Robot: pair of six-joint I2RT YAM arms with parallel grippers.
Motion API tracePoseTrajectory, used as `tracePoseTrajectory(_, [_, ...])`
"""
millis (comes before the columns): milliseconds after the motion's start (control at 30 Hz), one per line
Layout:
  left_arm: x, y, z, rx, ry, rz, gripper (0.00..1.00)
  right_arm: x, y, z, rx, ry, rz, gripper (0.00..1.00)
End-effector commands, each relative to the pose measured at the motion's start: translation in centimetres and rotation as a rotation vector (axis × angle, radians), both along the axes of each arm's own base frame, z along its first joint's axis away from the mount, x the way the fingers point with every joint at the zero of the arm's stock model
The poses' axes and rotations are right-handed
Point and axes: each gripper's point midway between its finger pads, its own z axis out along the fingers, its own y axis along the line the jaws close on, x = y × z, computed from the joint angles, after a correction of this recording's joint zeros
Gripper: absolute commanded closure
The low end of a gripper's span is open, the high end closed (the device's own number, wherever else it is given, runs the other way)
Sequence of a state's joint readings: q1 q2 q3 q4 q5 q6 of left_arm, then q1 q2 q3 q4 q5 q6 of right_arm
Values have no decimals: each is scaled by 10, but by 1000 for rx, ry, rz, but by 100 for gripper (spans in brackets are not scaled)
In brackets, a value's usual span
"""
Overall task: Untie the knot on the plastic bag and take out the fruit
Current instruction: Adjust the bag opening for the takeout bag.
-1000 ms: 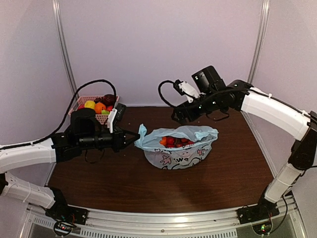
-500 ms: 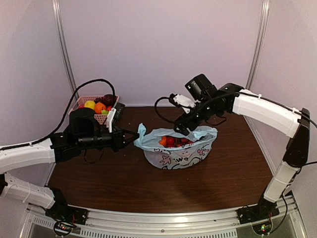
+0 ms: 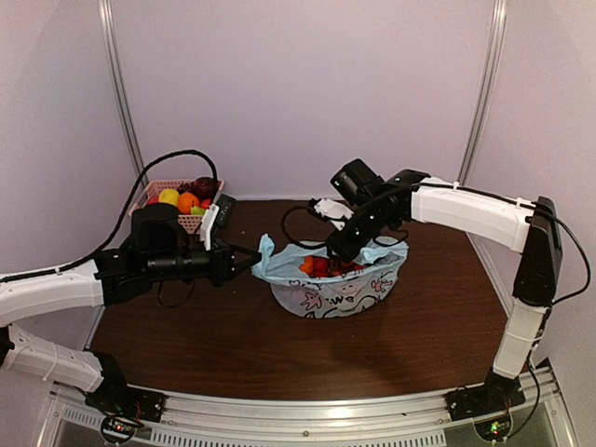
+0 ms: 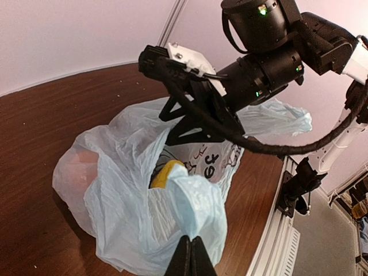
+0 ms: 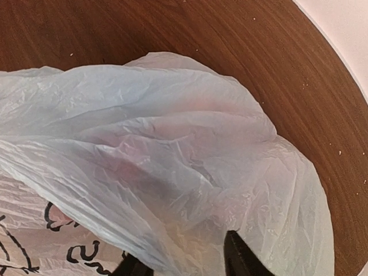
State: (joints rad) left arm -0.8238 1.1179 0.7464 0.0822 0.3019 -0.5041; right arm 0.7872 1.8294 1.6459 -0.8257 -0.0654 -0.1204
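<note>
The bag's rim (image 3: 340, 281) hangs low around the fruit, so the robot's right gripper should raise the bag's far rim (image 3: 312, 248) while the left gripper lets go of the handle loop and takes the bag's rim instead.
The light blue plastic bag (image 3: 345, 291) sits mid-table with its mouth open. No knot is in view. Red and orange fruit (image 3: 326, 265) shows inside it, and a yellow piece (image 4: 163, 172) peeks out in the left wrist view. My left gripper (image 3: 255, 261) is shut on the bag's left handle loop (image 4: 198, 201), its tips (image 4: 191, 246) pinched together. My right gripper (image 3: 333, 253) reaches down into the bag's mouth. In the right wrist view its fingertips (image 5: 233, 247) stand apart with bag film (image 5: 172, 144) bulging between them. What they press on is hidden.
A pink lattice basket (image 3: 149, 191) holding several fruit pieces stands at the back left, beside the left arm's dark wrist camera (image 3: 226, 203). The right arm (image 4: 259, 69) hangs over the bag. A metal rail (image 3: 307, 410) runs along the table's near edge.
My right arm has swung down and left from above the bag into its mouth, and its jaws have narrowed. The left gripper and the bag have stayed put.
</note>
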Motion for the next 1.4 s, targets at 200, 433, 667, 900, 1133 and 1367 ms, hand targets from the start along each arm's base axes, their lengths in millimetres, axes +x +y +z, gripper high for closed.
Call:
tracePoseTrajectory(200, [19,8,52,-15,-121,101,100,43,-24,84,93,-237,-180,100])
tracePoseTrajectory(433, [38,16,85,63,-245,157,100,53,-49,185,315,-407,-268,100])
tracePoseTrajectory(667, [49,27,45,163,-188,210,100,42,-44,160,354,-350,-242,100])
tracePoseTrajectory(900, [39,40,35,161,-135,238,80,30,-31,130,430,-233,-237,100])
tracePoseTrajectory(1133, [31,64,65,112,-144,317,39,30,-28,134,454,-233,-236,100])
tracePoseTrajectory(1367, [3,29,80,69,-165,56,4,34,-25,134,455,-230,-239,100])
